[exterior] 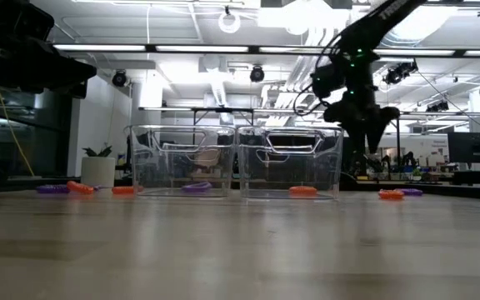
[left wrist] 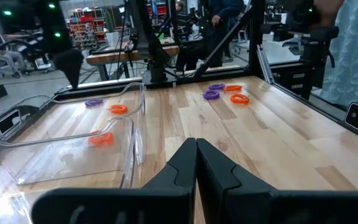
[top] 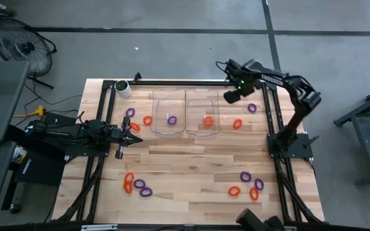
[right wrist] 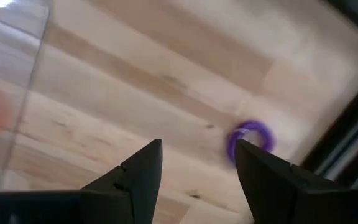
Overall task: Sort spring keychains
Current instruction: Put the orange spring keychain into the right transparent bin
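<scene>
I expect the coil of the orange loop (top: 237, 123) to keep its curve when I lift one side, because the loop lies open and round near the purple one.
The spring keychains are small orange and purple coiled loops lying flat on the wooden table. One purple loop (top: 171, 120) lies in the left clear tray (top: 158, 96) and one orange loop (top: 208, 120) in the right clear tray (top: 214, 96). My right gripper (top: 232, 95) hangs open above the table just right of the trays, clear of everything; in its wrist view (right wrist: 197, 146) a purple loop (right wrist: 250, 137) lies on the wood below it. That purple loop (top: 252, 108) has an orange one (top: 237, 123) near it. My left gripper (top: 135, 139) is shut and empty, left of the trays.
More loops lie left of the trays (top: 148, 120), and in clusters near the front left (top: 138, 185) and front right (top: 245, 176). A small green plant in a white pot stands at the far left corner. Black frame rails (top: 267, 122) border the table. Bare wood lies in the middle.
</scene>
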Robot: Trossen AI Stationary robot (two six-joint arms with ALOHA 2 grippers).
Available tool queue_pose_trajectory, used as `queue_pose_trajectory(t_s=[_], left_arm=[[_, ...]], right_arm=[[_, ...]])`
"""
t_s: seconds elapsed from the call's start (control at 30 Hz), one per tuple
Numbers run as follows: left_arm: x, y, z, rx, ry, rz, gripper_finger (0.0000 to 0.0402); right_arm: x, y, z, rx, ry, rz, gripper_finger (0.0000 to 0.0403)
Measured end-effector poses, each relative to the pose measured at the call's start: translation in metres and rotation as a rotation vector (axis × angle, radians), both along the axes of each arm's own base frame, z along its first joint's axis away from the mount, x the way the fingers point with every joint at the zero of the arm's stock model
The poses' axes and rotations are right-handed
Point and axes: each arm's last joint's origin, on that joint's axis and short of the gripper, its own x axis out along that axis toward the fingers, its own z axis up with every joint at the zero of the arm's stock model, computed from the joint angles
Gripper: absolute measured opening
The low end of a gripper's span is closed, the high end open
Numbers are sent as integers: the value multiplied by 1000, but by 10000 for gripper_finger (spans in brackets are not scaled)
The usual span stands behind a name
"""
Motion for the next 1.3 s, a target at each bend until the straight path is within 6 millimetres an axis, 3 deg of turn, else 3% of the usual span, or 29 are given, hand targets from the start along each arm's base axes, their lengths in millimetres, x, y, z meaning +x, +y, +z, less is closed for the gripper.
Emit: queue_pose_trajectory(t_s=[0.27,0.7,0.93,1.3], left_arm=[[0,0,0,0,0,0,1],[0,0,0,0,0,0,1],[0,0,0,0,0,0,1],[0,0,0,0,0,0,1]], right_arm=[[-26,46,-12,8,-68,-126,195],[-39,102,-58,-34,-249,-535,194],[-46,116,-73,-8,-220,-601,194],[-43,114,-74,-26,-272,-603,194]])
